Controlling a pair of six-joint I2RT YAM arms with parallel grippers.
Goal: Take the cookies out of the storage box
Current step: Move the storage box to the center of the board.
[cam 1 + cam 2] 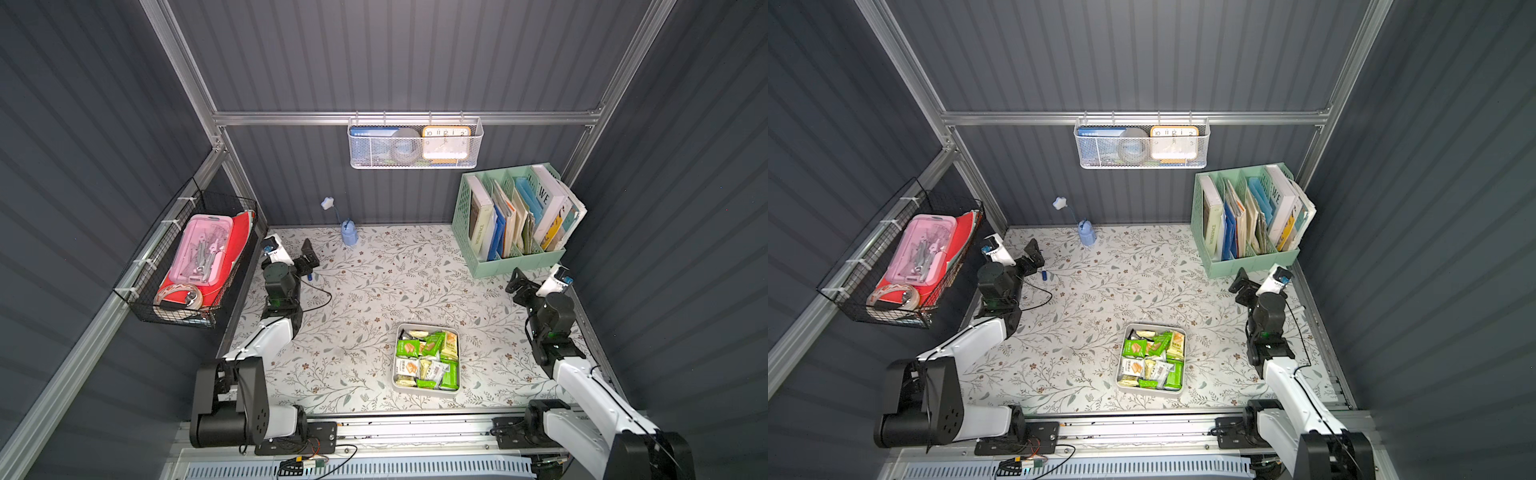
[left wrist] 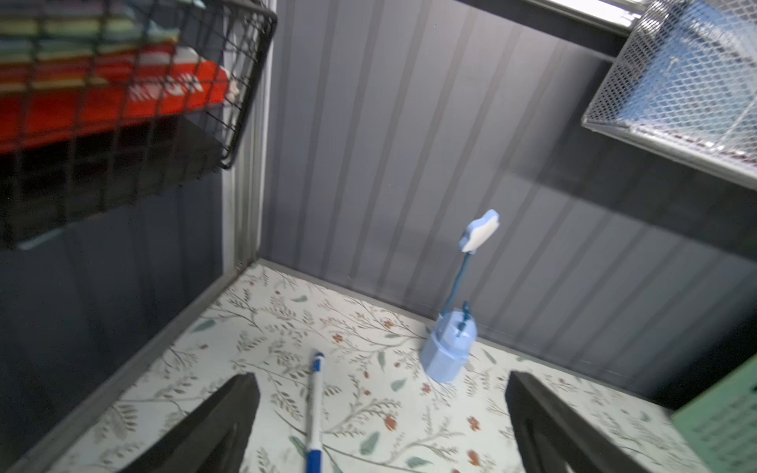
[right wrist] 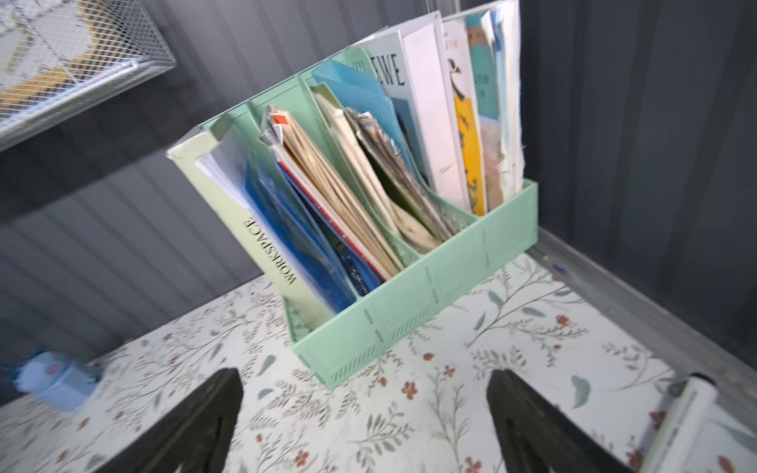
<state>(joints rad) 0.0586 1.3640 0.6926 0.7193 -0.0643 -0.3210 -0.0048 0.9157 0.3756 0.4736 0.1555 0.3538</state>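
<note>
The storage box is near the mat's front edge (image 1: pixel 426 405), so next my right gripper moves it toward the middle (image 1: pixel 403 314) before my left gripper picks up the cookies.
The storage box (image 1: pixel 425 392) (image 1: pixel 1149 390), a shallow white tray, sits on the floral mat near the front, right of centre. It is filled with the cookies (image 1: pixel 428 358) (image 1: pixel 1152 360), several green, pale yellow and white packets. My left gripper (image 1: pixel 308 254) (image 1: pixel 1034 253) (image 2: pixel 381 376) hangs open at the back left, far from the box, with nothing between its fingers. My right gripper (image 1: pixel 517 284) (image 1: pixel 1239 284) (image 3: pixel 365 372) is open and empty at the right, in front of the file holder. Neither wrist view shows the box.
A blue-and-white pen (image 2: pixel 314 409) lies on the mat under the left gripper. A small blue lamp (image 1: pixel 349 233) (image 2: pixel 448 352) stands by the back wall. A mint-green file holder (image 1: pixel 515 220) (image 3: pixel 409 286) fills the back right corner. A black wire basket (image 1: pixel 187 266) hangs on the left wall and a white mesh basket (image 1: pixel 415 143) on the back rail.
</note>
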